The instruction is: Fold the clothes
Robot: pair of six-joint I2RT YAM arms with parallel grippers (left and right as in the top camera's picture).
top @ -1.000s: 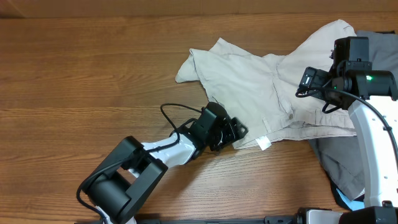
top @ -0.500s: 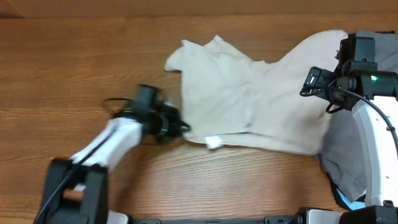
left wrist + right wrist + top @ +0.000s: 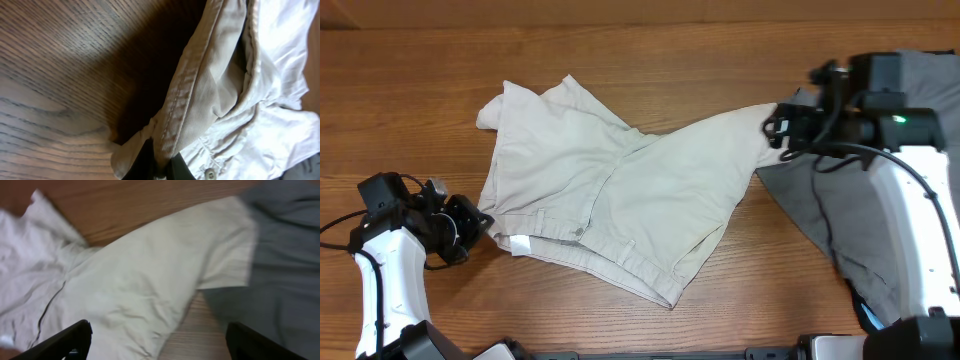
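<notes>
The waistband is at a slant and a leg end [image 3: 762,122] lies over the grey garment. Next, my left gripper pulls the waistband corner [image 3: 498,226] to the left and outward before folding.
The clothes, cream shorts [image 3: 620,180], lie stretched across the middle of the wooden table [image 3: 410,90]. Their waistband faces the front, and a small white tag [image 3: 520,243] shows near the left corner. My left gripper [image 3: 478,224] is shut on that waistband corner. In the left wrist view the ribbed band [image 3: 190,100] runs down into the pinch of my left gripper [image 3: 161,169], next to a button [image 3: 209,174]. My right gripper [image 3: 776,128] hovers open over the far leg end. The right wrist view shows the shorts [image 3: 140,280] below my right gripper [image 3: 157,332], which holds nothing.
A grey garment [image 3: 840,215] lies crumpled at the right, under and beside the shorts' leg end, and is also visible as the grey garment [image 3: 285,255] in the right wrist view. The right arm's white link [image 3: 910,220] stands over it.
My left gripper shut on the waistband and dragged the shorts far to the left, pulling them out flat and mostly off the grey garment. My right gripper shifted slightly left.
</notes>
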